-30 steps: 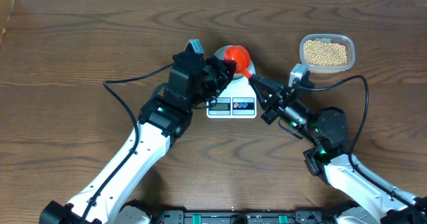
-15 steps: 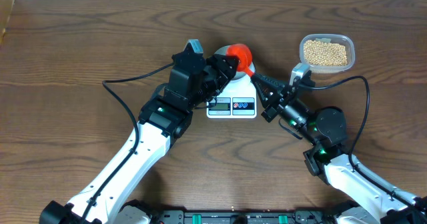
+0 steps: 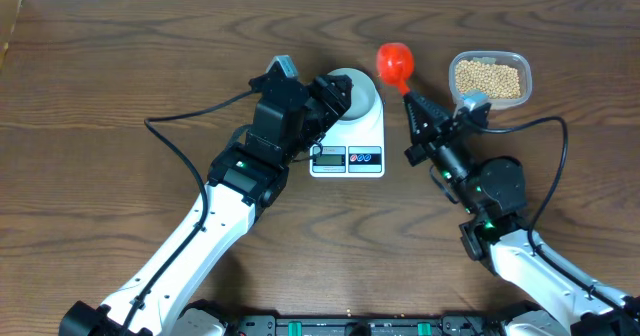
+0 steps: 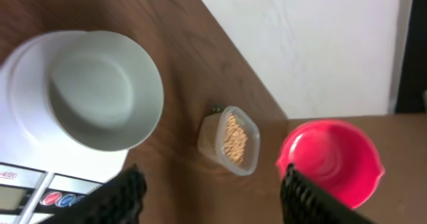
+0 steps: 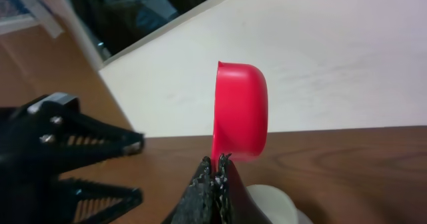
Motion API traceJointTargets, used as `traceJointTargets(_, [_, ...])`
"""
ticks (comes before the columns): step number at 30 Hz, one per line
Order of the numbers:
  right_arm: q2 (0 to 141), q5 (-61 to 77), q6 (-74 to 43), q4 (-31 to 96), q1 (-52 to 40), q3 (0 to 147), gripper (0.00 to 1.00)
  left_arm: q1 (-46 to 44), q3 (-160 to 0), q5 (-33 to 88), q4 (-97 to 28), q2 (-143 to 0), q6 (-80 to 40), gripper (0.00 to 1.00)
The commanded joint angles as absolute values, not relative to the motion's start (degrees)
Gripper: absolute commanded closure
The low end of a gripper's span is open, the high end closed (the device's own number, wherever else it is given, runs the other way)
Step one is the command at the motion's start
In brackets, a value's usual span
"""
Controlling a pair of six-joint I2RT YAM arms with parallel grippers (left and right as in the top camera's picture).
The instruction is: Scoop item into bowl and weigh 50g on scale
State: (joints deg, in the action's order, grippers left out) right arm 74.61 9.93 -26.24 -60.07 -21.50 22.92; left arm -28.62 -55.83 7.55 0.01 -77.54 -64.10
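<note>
The empty red scoop is crowding the bowl, so next my right gripper moves back toward the tub while my left gripper goes to the scale's buttons.
The pale bowl sits on the white scale, and the left wrist view shows no beans inside the bowl. My left gripper stands open at the bowl's left rim, its jaws wide apart with nothing between them. My right gripper is shut on the handle of a red scoop, which it holds up between the scale and the tub. In the right wrist view the scoop stands on edge above the shut fingertips. The tan beans lie in a clear tub.
The clear plastic tub stands at the back right near the table's far edge. Black cables trail from both arms across the wood. The scale's display and buttons face the front. A pale wall runs behind the table.
My left gripper has opened beside the bowl. My right gripper has carried the red scoop from over the bowl up and to the right, towards the tub.
</note>
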Motion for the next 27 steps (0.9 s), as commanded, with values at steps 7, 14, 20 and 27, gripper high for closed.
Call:
traceJointTargets(7, [74.65, 15.7, -24.58, -50.46, -17.61, 31.29, 0.99, -28.69, -55.72, -0.1, -8.62, -77.6, -61.1, 0.14])
traceJointTargets(14, [74.65, 24.62, -27.4, -44.88, -13.37, 37.12, 0.99, -28.69, -55.72, -0.08, -10.92, -77.6, -61.1, 0.1])
traceJointTargets(20, [74.65, 24.49, -27.33, -40.16, -11.53, 38.94, 0.99, -28.69, -55.72, -0.08, -13.78, -77.6, -61.12, 0.09])
traceJointTargets(27, [74.56, 29.65, -27.4, -23.57, -9.21, 45.15, 0.99, -28.69, -55.72, -0.08, -13.21, -77.6, -61.73, 0.09])
